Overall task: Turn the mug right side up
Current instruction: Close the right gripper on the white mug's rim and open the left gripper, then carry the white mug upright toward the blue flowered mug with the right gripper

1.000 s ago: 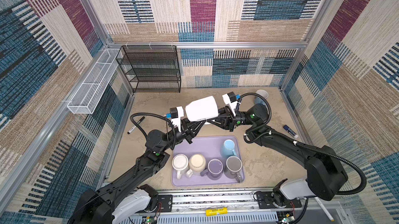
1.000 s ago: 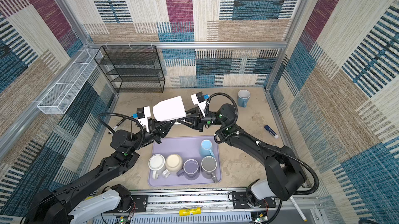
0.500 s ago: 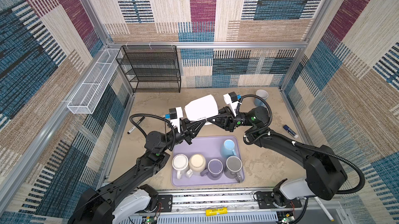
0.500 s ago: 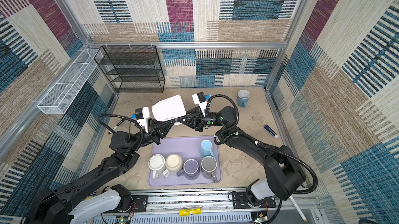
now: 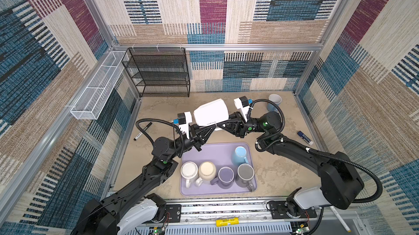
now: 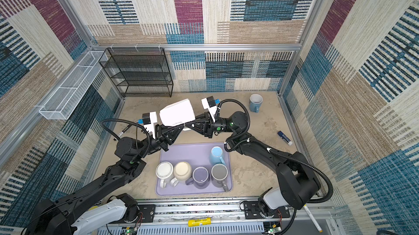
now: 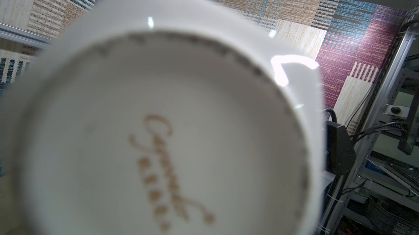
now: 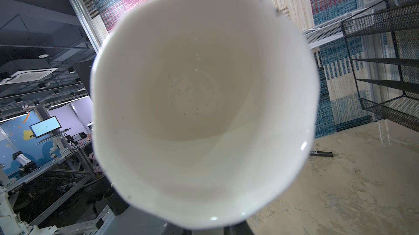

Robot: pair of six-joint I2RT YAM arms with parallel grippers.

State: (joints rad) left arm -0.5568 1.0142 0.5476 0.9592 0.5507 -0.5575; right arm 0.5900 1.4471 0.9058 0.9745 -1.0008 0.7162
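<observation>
Next, I open my left gripper and move it away before my right gripper stands the mug by the blue-grey mug point(image 6: 256, 103), because both my grippers are holding the white mug's handle point(image 5: 218, 127).
A white mug point(image 5: 210, 112) point(image 6: 176, 112) hangs on its side in the air above the table's middle, held between both arms. Its base, with gold script, fills the left wrist view point(image 7: 158, 132). Its open mouth faces the right wrist camera point(image 8: 199, 100). My left gripper point(image 5: 212, 127) point(image 6: 182, 127) reaches in from the left, shut under the mug at its white handle. My right gripper point(image 5: 221, 127) point(image 6: 188, 127) comes in from the right and is shut on the same spot. In both wrist views the mug hides the fingertips.
A purple tray point(image 5: 215, 152) at the front holds several mugs, among them an upside-down light blue one point(image 5: 240, 154). A blue-grey mug point(image 5: 274, 101) stands at the back right. A black wire rack point(image 5: 158, 73), a white wire basket point(image 5: 99, 86), a black marker point(image 5: 142, 130) and a blue marker point(image 5: 305, 137) are around.
Almost nothing has moved: the mug and both grippers stay in nearly the same place above the table.
</observation>
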